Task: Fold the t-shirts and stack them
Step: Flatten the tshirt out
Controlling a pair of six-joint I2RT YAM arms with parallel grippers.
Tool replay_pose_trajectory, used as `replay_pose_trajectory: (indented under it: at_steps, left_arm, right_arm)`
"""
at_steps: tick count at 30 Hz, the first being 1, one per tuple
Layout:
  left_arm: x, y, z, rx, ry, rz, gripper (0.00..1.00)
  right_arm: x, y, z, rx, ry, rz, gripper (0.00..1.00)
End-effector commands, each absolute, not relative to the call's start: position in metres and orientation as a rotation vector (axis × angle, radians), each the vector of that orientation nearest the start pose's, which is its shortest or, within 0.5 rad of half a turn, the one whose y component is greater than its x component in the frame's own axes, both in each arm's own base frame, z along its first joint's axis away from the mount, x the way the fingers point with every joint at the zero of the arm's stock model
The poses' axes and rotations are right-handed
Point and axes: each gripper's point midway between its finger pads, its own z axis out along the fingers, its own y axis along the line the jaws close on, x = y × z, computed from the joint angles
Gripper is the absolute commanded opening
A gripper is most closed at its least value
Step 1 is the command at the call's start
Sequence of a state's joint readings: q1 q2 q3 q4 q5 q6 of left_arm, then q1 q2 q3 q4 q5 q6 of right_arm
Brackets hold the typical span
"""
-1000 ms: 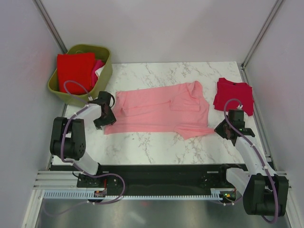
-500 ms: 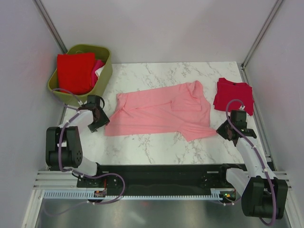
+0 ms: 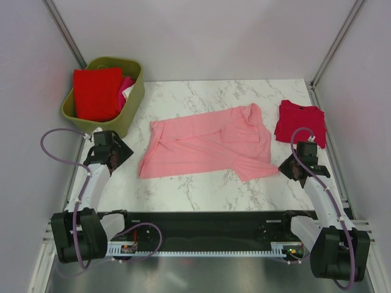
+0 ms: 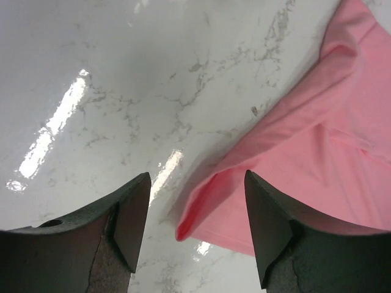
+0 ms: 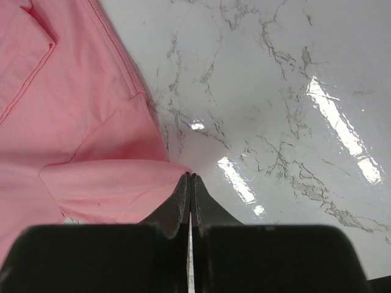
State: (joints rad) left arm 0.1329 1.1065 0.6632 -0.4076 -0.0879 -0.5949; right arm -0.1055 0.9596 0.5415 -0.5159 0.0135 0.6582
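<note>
I should keep moving toward the light pink t-shirt's free near corner point(image 3: 142, 173) until my left gripper's open fingers close on its tip point(image 4: 183, 231), because the corner points into them.
A light pink t-shirt point(image 3: 208, 146) lies spread across the middle of the marble table, rumpled, with folds near its collar. My right gripper point(image 3: 287, 168) is shut at the shirt's near right corner; in the right wrist view the cloth point(image 5: 73, 122) narrows to a point held in the closed fingertips of the gripper point(image 5: 191, 176). My left gripper point(image 3: 120, 155) stands open to the left of the shirt, holding nothing. In the left wrist view the shirt's near left corner point(image 4: 317, 140) lies ahead of the gripper point(image 4: 197, 177), apart from it. A dark crimson t-shirt point(image 3: 300, 122) lies folded at the back right.
An olive-green basket point(image 3: 135, 91) at the back left holds a bright red t-shirt point(image 3: 96, 91), with hot pink cloth point(image 3: 125, 84) and a bit of white beside it. Grey walls close in both sides. Bare marble point(image 3: 183, 189) runs along the near edge.
My left gripper has let go of the pink shirt's left edge and drawn back to the left. That edge has settled slightly rightward. The right gripper has barely moved.
</note>
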Motion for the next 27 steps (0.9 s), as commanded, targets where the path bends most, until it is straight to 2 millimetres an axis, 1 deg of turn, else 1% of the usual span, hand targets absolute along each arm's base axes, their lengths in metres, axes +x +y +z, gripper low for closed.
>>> replay_pose_trajectory:
  at_steps: [1,4,6,7,8,9,10,11,14,18,22,27]
  left_arm:
    - [0.289,0.003,0.098,-0.839,2.238,-0.270,0.70]
    - [0.280,-0.003,0.096,-0.822,2.253,-0.277,0.69]
    - [0.275,-0.015,0.098,-0.763,2.255,-0.298,0.71]
    - [0.272,-0.030,0.097,-0.700,2.283,-0.311,0.72]
    - [0.271,-0.029,0.094,-0.696,2.288,-0.265,0.74]
    - [0.269,-0.032,0.091,-0.686,2.310,-0.255,0.74]
    - [0.267,-0.038,0.088,-0.657,2.334,-0.250,0.74]
    - [0.265,-0.039,0.081,-0.659,2.372,-0.225,0.74]
    - [0.259,-0.041,0.071,-0.656,2.424,-0.186,0.73]
    - [0.248,-0.037,0.059,-0.706,2.461,-0.122,0.72]
    - [0.244,-0.035,0.060,-0.722,2.443,-0.107,0.71]
    - [0.241,-0.040,0.059,-0.694,2.448,-0.103,0.67]
  right_arm:
    - [0.252,-0.004,0.081,0.926,2.289,0.226,0.00]
    - [0.253,-0.004,0.081,0.929,2.282,0.235,0.00]
    - [0.255,-0.003,0.082,0.930,2.278,0.241,0.00]
    - [0.256,-0.003,0.082,0.931,2.276,0.243,0.00]
    - [0.255,-0.003,0.082,0.934,2.278,0.242,0.00]
    - [0.257,-0.003,0.082,0.931,2.274,0.242,0.00]
    - [0.258,0.002,0.084,0.923,2.280,0.276,0.00]
    - [0.259,0.002,0.085,0.919,2.282,0.281,0.00]
    - [0.260,0.002,0.086,0.914,2.283,0.282,0.00]
    - [0.262,0.002,0.086,0.907,2.284,0.283,0.00]
    - [0.261,0.006,0.080,0.903,2.301,0.303,0.00]
    - [0.263,0.009,0.076,0.894,2.314,0.325,0.00]
